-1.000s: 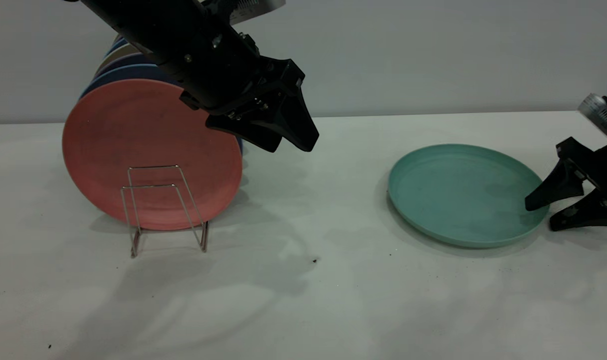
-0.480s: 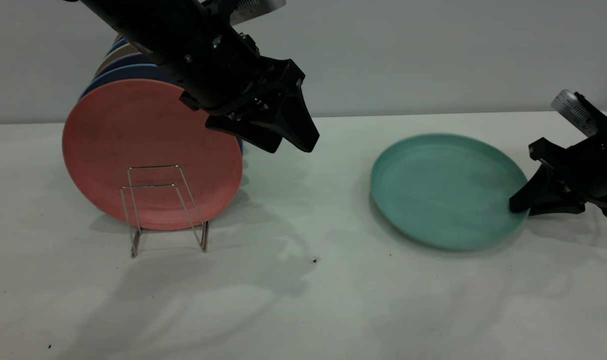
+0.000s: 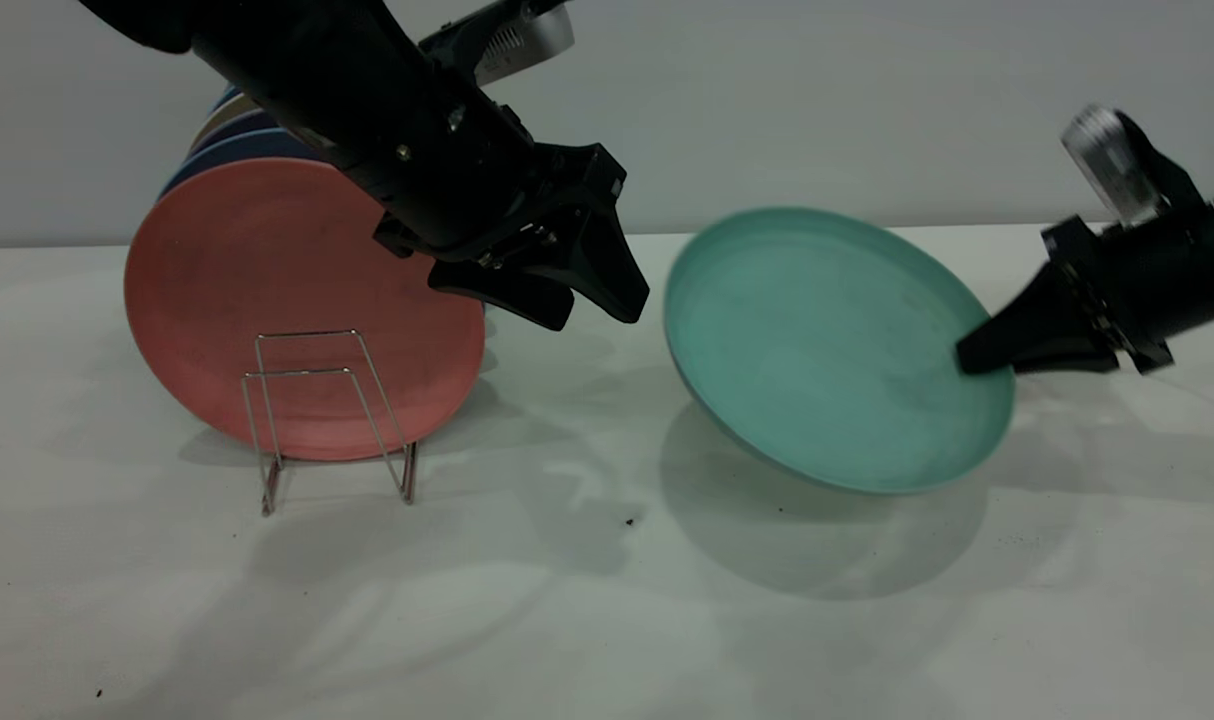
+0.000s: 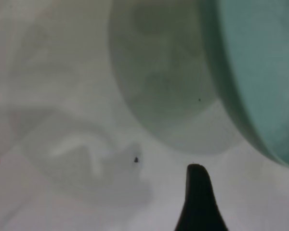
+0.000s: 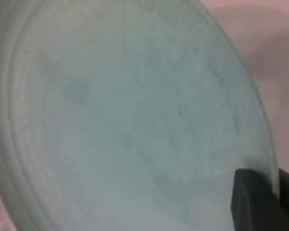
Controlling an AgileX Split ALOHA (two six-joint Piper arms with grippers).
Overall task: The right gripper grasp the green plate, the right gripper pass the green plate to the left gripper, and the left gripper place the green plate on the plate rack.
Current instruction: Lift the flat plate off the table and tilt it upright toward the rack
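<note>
My right gripper is holding the green plate's rim farthest from the plate rack, so next my left gripper grabs the free rim [image 3: 675, 271] opposite before placing the plate.
My right gripper [image 3: 979, 358] is shut on the right rim of the green plate [image 3: 817, 340] and holds it tilted, clear of the table, its hollow face toward the camera. The plate fills the right wrist view [image 5: 125, 120], with my fingers [image 5: 253, 202] clamped over its rim. My left gripper [image 3: 592, 300] is open and empty, hanging between the rack and the plate, just left of the plate's left rim. In the left wrist view one finger [image 4: 197, 202] shows, and the plate's edge [image 4: 260, 72] beyond it. The wire plate rack [image 3: 317, 420] stands at the left.
A salmon-pink plate [image 3: 277, 300] stands upright in the rack, with blue plates [image 3: 237, 145] and a pale one behind it. The rack's two front loops hold nothing. A small dark speck [image 3: 629, 521] lies on the white table [image 3: 607, 620].
My right gripper closed on the plate's rim, lifted it off the table, tilted it and carried it left. My left gripper shifted slightly right and down.
</note>
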